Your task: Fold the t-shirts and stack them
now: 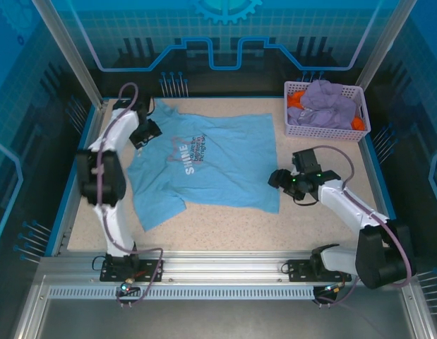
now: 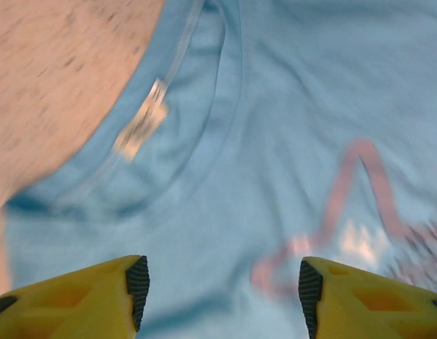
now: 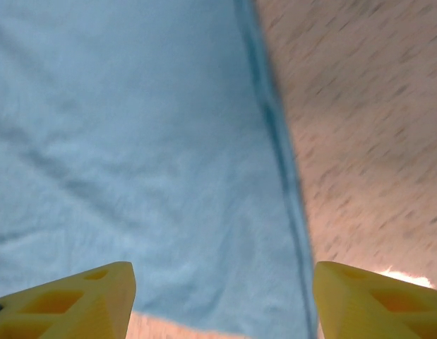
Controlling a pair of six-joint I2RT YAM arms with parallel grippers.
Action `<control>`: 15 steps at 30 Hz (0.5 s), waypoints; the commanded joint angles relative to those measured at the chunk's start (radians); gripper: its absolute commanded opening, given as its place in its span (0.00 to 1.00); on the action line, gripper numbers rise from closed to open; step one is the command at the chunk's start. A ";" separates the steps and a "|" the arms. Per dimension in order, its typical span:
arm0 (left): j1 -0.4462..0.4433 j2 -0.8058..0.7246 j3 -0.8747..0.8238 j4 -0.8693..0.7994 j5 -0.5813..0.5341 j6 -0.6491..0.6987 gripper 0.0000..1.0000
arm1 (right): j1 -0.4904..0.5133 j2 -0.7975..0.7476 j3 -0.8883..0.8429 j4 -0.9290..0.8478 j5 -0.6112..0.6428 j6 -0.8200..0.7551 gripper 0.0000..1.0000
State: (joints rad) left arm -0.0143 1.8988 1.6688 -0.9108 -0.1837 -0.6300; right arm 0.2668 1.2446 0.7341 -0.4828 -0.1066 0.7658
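The near sleeve [image 1: 159,207] points away from the shirt's body at a slant, so next my left gripper moves off the collar and grips the sleeve's outer corner [image 1: 145,228] before the fold.
A light sky-blue t-shirt [image 1: 211,164] with white and pink chest lettering lies spread flat in the middle of the table. My left gripper [image 1: 149,134] hovers at its collar end on the left, open, with nothing between the yellow fingers [image 2: 98,296]. The left wrist view looks down on the neckline with its label [image 2: 140,127] and part of the pink print [image 2: 359,191]. My right gripper [image 1: 278,179] stands open at the shirt's hem on the right. The right wrist view has the hem edge [image 3: 274,141] running between the fingers [image 3: 77,304], not gripped.
A lavender mesh basket [image 1: 296,128] at the back right holds a lavender-purple t-shirt [image 1: 331,104] and an orange one [image 1: 297,97]. Blue walls ring the speckled table [image 1: 225,229]. Bare table lies in front of the shirt.
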 commanded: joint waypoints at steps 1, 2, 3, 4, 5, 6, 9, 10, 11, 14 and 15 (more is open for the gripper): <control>-0.092 -0.330 -0.237 0.068 0.041 -0.057 0.61 | 0.083 -0.021 -0.004 -0.195 -0.011 -0.043 0.66; -0.125 -0.415 -0.327 0.068 0.033 -0.071 0.59 | 0.104 -0.032 -0.025 -0.186 -0.013 -0.038 0.65; -0.156 -0.480 -0.400 0.061 0.019 -0.085 0.57 | 0.115 -0.037 -0.041 -0.182 -0.013 -0.033 0.64; -0.187 -0.552 -0.475 0.041 0.000 -0.094 0.56 | 0.126 -0.048 -0.065 -0.173 -0.018 -0.023 0.63; -0.205 -0.614 -0.530 -0.008 -0.029 -0.111 0.55 | 0.131 -0.055 -0.081 -0.160 -0.028 -0.022 0.63; -0.215 -0.665 -0.583 -0.044 -0.050 -0.132 0.55 | 0.134 -0.065 -0.095 -0.153 -0.029 -0.014 0.62; -0.218 -0.854 -0.764 -0.098 -0.019 -0.196 0.53 | 0.135 -0.094 -0.129 -0.134 -0.005 0.008 0.58; -0.219 -0.917 -0.815 -0.115 -0.003 -0.216 0.52 | 0.135 -0.103 -0.134 -0.133 0.006 0.015 0.57; -0.219 -0.976 -0.867 -0.129 0.011 -0.240 0.50 | 0.134 -0.112 -0.141 -0.125 0.011 0.023 0.54; -0.225 -1.083 -0.994 -0.125 0.103 -0.297 0.46 | 0.131 -0.102 -0.158 -0.088 -0.010 0.052 0.50; -0.231 -1.097 -1.026 -0.117 0.133 -0.314 0.45 | 0.134 -0.090 -0.161 -0.080 -0.021 0.057 0.49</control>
State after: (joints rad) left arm -0.2405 0.8276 0.6945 -1.0370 -0.1276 -0.8383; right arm 0.3927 1.1458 0.5846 -0.5972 -0.1093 0.7845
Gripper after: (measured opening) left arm 0.450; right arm 0.497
